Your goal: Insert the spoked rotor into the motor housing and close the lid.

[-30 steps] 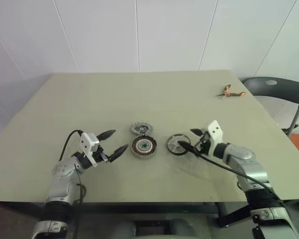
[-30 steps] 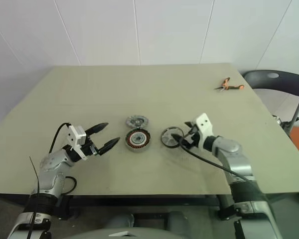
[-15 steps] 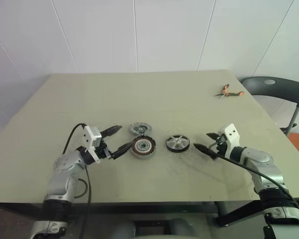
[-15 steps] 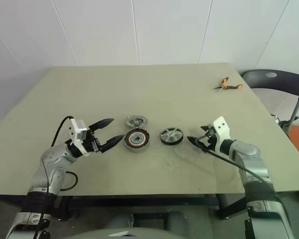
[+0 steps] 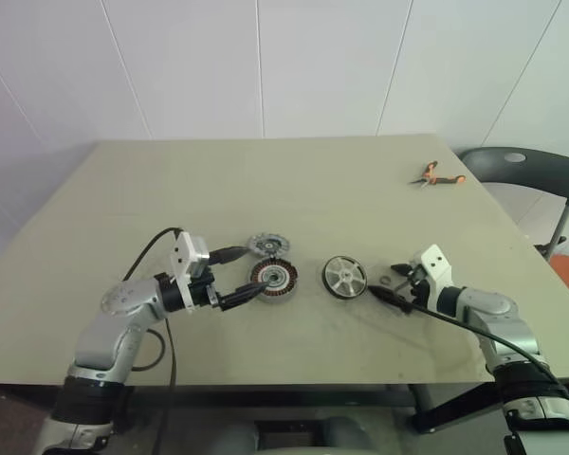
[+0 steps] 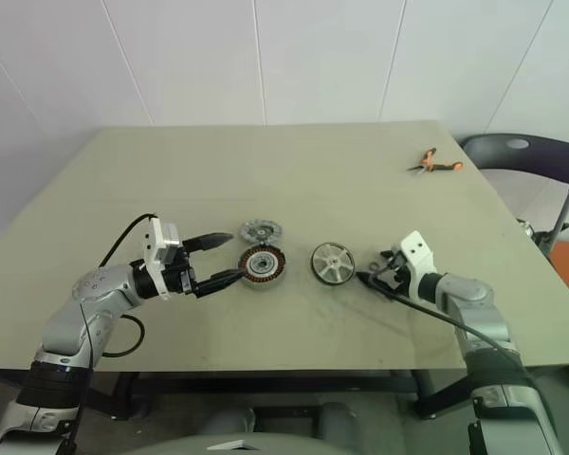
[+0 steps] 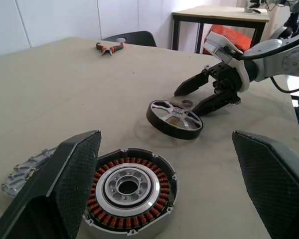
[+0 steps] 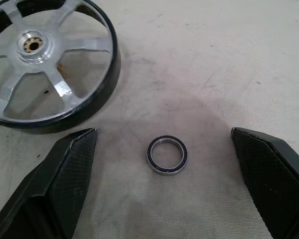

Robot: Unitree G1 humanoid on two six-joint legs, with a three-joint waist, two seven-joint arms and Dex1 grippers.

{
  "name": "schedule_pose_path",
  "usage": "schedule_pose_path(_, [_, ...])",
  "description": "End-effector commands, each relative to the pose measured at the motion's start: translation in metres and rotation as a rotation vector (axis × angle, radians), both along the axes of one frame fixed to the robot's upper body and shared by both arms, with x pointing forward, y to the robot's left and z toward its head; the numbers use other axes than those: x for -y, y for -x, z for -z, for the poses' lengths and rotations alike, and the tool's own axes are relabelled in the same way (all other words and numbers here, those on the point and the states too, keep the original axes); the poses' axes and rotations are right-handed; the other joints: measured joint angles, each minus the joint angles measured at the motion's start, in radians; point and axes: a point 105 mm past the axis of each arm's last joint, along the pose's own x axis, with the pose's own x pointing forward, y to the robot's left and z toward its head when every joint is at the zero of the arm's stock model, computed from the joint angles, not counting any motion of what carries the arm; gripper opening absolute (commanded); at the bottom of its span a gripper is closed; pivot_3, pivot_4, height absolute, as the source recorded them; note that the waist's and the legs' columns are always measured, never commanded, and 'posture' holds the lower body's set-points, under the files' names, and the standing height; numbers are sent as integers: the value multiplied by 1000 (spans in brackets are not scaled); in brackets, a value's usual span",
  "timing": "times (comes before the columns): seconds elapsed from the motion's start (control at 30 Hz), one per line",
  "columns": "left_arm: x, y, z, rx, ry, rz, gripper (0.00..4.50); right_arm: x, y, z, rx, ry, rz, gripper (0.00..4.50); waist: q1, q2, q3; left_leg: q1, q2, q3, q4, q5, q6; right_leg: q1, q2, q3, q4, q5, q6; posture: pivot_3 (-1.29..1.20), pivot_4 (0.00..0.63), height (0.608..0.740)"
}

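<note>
My gripper is to lift the rotor, and I should expect a brass stem hidden underneath then, because notched brass fills the middle of the spoked rotor.
The motor housing, a silver puck with copper windings, sits at the table's middle. My left gripper is open just to its left, its fingers level and flanking the housing's left side without touching it. Right behind the housing lies the grey ribbed lid. To the housing's right, the spoked rotor rests tilted and free. My right gripper is open to the right of the rotor, tilted down, its fingertips straddling a small metal ring on the table.
Orange-handled pliers lie at the far right of the beige table. A dark chair stands beyond the table's right edge. A white wall runs behind the table.
My left gripper has moved right and up, closing in on the housing. My right gripper has pulled back to the right, away from the rotor, and sunk a little.
</note>
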Motion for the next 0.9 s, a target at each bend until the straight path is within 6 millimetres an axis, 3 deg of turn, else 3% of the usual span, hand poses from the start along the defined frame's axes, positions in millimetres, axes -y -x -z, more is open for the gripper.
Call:
schedule_pose_path(0.03, [-1, 0, -13, 50, 0, 7, 4475, 0, 2, 3, -28, 13, -13, 4500, 0, 0, 0, 0, 0, 0, 0, 0, 0, 0, 0, 0, 0, 0, 0, 0, 0, 740])
schedule_pose_path(0.2, [-5, 0, -9, 46, -2, -2, 4500, 3, 8, 8, -66, 7, -26, 3334, 0, 0, 0, 0, 0, 0, 0, 0, 0, 0, 0, 0, 0, 0, 0, 0, 0, 740])
schedule_pose_path(0.47, [-11, -3, -2, 45, -6, -15, 4500, 6, 10, 8, -80, 9, -38, 689, 0, 0, 0, 0, 0, 0, 0, 0, 0, 0, 0, 0, 0, 0, 0, 0, 0, 740])
schedule_pose_path(0.63, [-12, -3, -2, 50, -7, -17, 4500, 2, 9, 8, -72, 2, -39, 666, 0, 0, 0, 0, 0, 0, 0, 0, 0, 0, 0, 0, 0, 0, 0, 0, 0, 740])
schedule_pose_path(0.7, [-11, -3, -2, 52, -7, -19, 4500, -2, 1, -2, -29, -46, -14, 666, 0, 0, 0, 0, 0, 0, 0, 0, 0, 0, 0, 0, 0, 0, 0, 0, 0, 740])
schedule_pose_path(0.9, [-12, 1, 0, 25, -19, -15, 4500, -13, -30, -67, 161, -211, 27, 666, -3, 4, 2, 0, 1, 0, 0, 0, 0, -1, 1, 0, 0, 0, 0, 0, 0, 740])
